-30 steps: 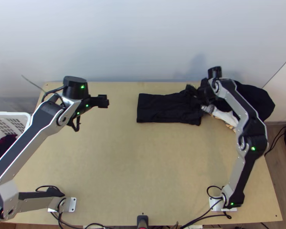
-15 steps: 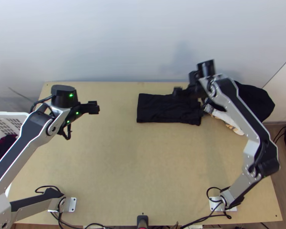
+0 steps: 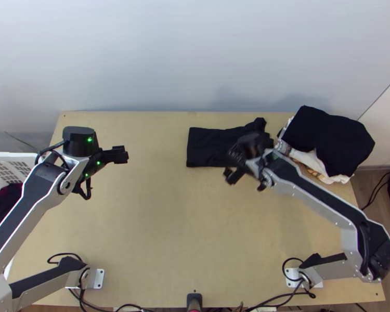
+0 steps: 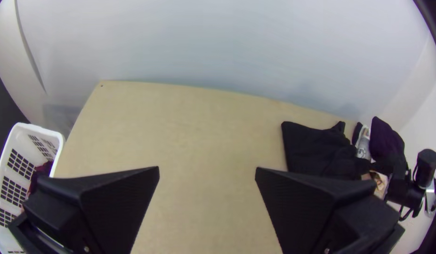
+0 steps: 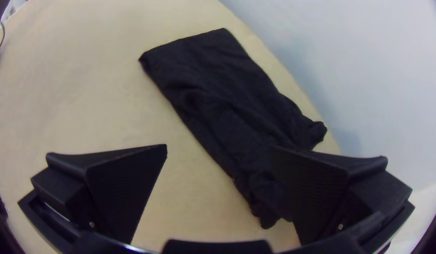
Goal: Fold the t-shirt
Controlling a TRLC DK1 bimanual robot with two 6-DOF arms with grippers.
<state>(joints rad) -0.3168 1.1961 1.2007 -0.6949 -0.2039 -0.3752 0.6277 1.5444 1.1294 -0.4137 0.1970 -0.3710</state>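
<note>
The black t-shirt's rumpled end (image 3: 259,125) is lying limp. I expect its smooth folded end (image 3: 197,147) to sag and bunch up into a fan once I raise the t-shirt's middle.
The black t-shirt (image 3: 210,148) lies folded into a long strip near the table's back edge, its right end rumpled. My right gripper (image 3: 244,174) is over the shirt's right part and front edge, holding nothing. In the right wrist view its fingers stand wide apart, and one finger of the right gripper (image 5: 219,155) overlaps the rumpled end of the shirt (image 5: 213,84). Over the table's left side is my left gripper (image 3: 123,154), well away from the cloth. The left wrist view has the left gripper (image 4: 207,174) open above bare wood, with the shirt (image 4: 317,146) beyond it.
A pile of dark and white clothes (image 3: 325,138) sits at the table's back right corner. At the left edge stands a white basket (image 3: 28,158) with dark cloth inside. Bare table (image 3: 169,223) stretches in front of the shirt. Cables run along the near edge.
The right arm has moved off the shirt's rumpled end by the pile, first left, then toward the near side. My left gripper has drifted left and slightly nearer. The shirt's folded left part stays put.
</note>
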